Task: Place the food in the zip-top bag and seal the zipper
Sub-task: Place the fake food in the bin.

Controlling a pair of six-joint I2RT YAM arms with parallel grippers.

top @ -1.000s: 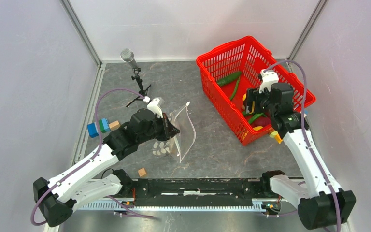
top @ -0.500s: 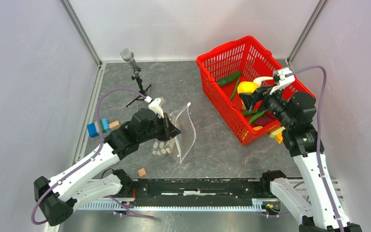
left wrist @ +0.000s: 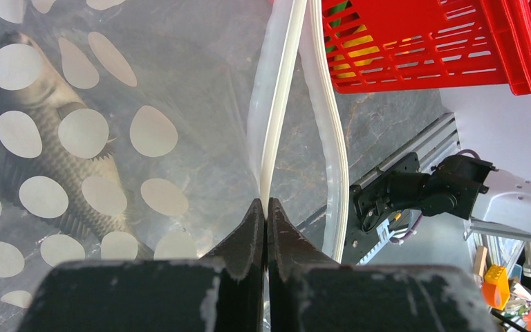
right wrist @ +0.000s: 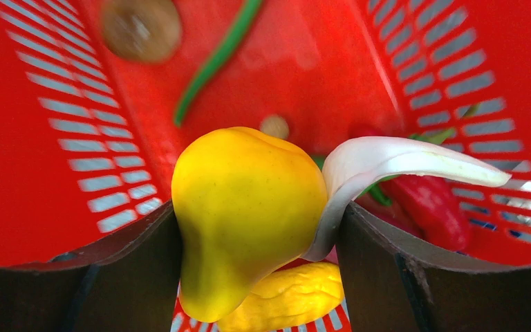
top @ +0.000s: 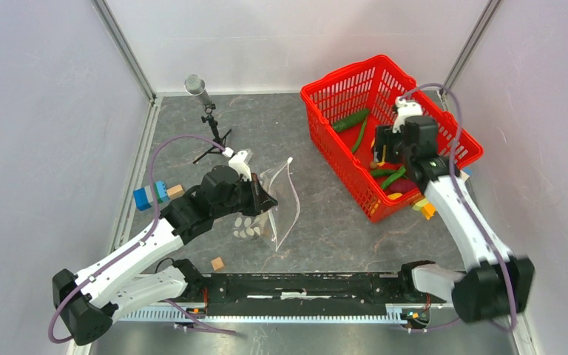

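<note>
The yellow piece is pinched in my right gripper together with the white garlic bulb, so next I let go of both inside the red basket and then take the garlic alone.
My left gripper is shut on the zipper, the white strip at the mouth of the dotted zip-top bag; its fingertips meet on the strip in the left wrist view. A grey fish lies inside the bag. My right gripper is inside the red basket, shut on a yellow piece together with a white garlic bulb. Below it lie another yellow piece, a red chilli, a green pod and a brown lump.
The red mesh basket stands at the back right with green pods in it. A microphone on a small tripod stands at the back left. Blue-green blocks and wooden cubes lie near the left arm.
My right arm has shifted a little and come down lower in the basket with the yellow piece, still holding it. The left arm and bag have not moved.
</note>
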